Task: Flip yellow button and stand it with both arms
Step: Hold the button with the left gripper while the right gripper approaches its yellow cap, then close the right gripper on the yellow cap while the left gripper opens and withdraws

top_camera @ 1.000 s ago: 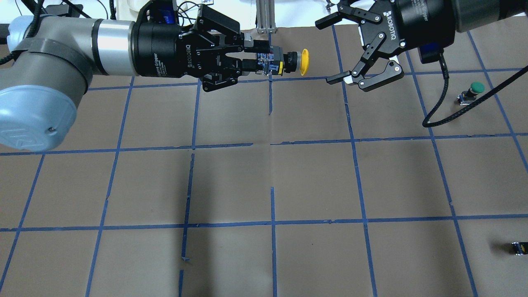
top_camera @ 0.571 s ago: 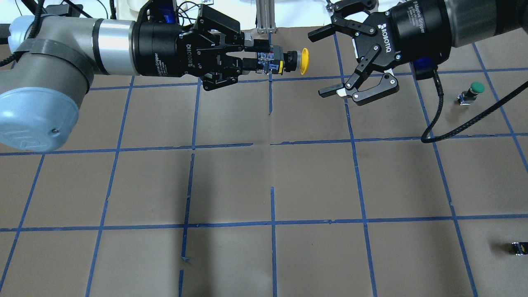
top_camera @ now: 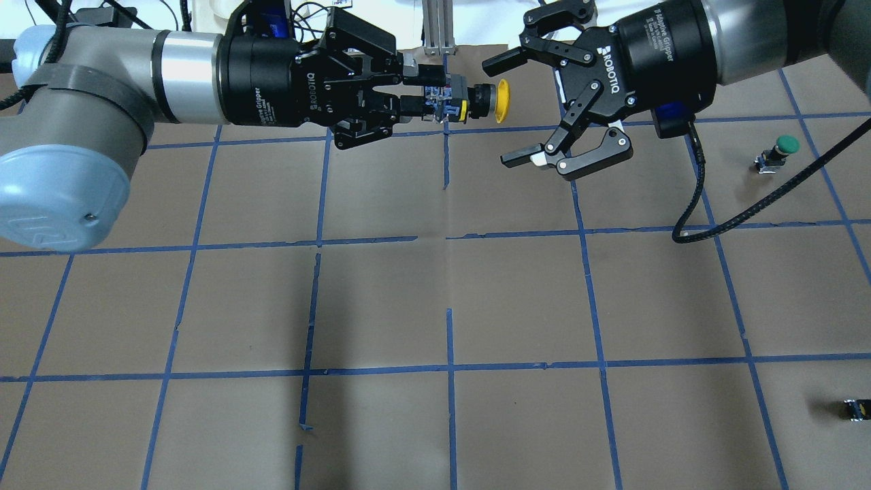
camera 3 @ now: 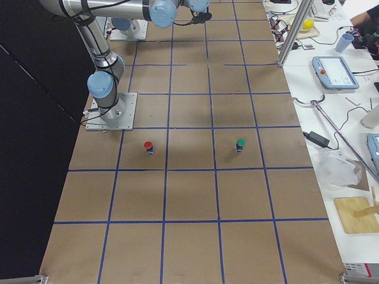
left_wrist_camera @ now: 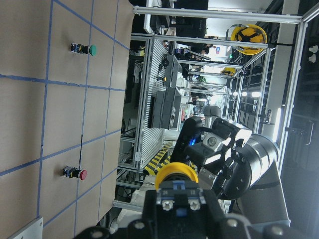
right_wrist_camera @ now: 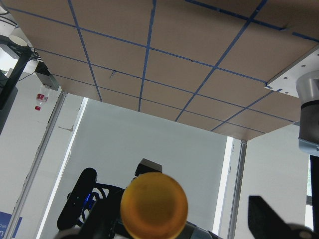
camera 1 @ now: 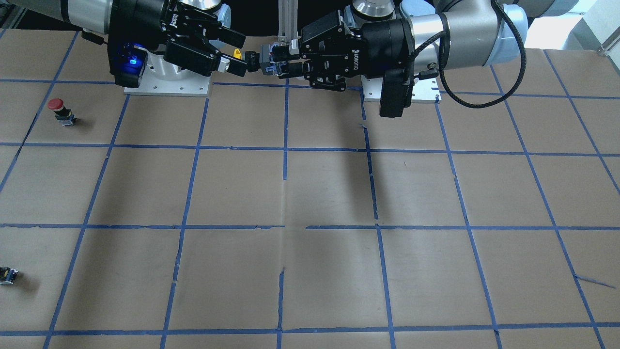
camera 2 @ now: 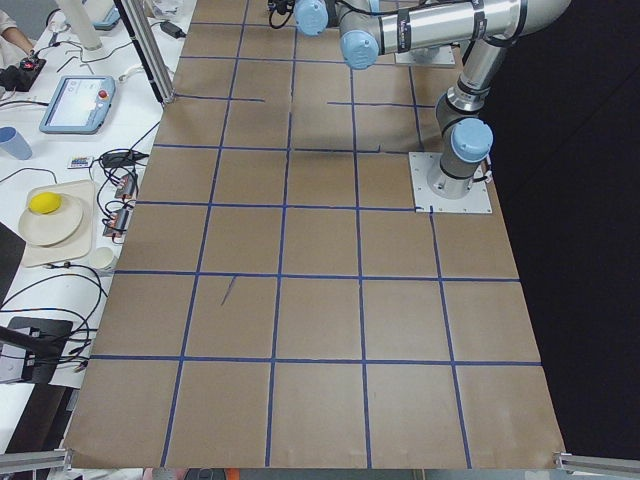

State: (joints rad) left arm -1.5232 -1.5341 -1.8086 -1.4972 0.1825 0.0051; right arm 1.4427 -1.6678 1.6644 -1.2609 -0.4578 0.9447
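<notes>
My right gripper should take the button's cap end before my left gripper opens and moves away. My left gripper is closed around the button's grey base, which must face down.
The yellow button [top_camera: 501,101] is held in the air, lying sideways, with its cap pointing at my right gripper. My left gripper [top_camera: 425,92] is shut on the button's grey contact base. My right gripper [top_camera: 501,113] is open, and its jaws stand on either side of the yellow cap without touching it. In the front-facing view the cap [camera 1: 237,53] sits between the right gripper's fingers [camera 1: 232,35], and the left gripper [camera 1: 283,63] holds the base. The right wrist view shows the cap [right_wrist_camera: 154,204] head-on and close. The left wrist view shows the cap [left_wrist_camera: 175,174] beyond the base.
A green-capped button [top_camera: 782,150] stands on the table at the right. A red-capped button [camera 1: 59,110] stands nearer the robot base. A small dark block [top_camera: 856,409] lies at the right edge. The brown table [top_camera: 449,299] has a blue tape grid.
My open right gripper has moved left and slightly down, bringing its fingers around the yellow cap. My left gripper and the button have not moved.
</notes>
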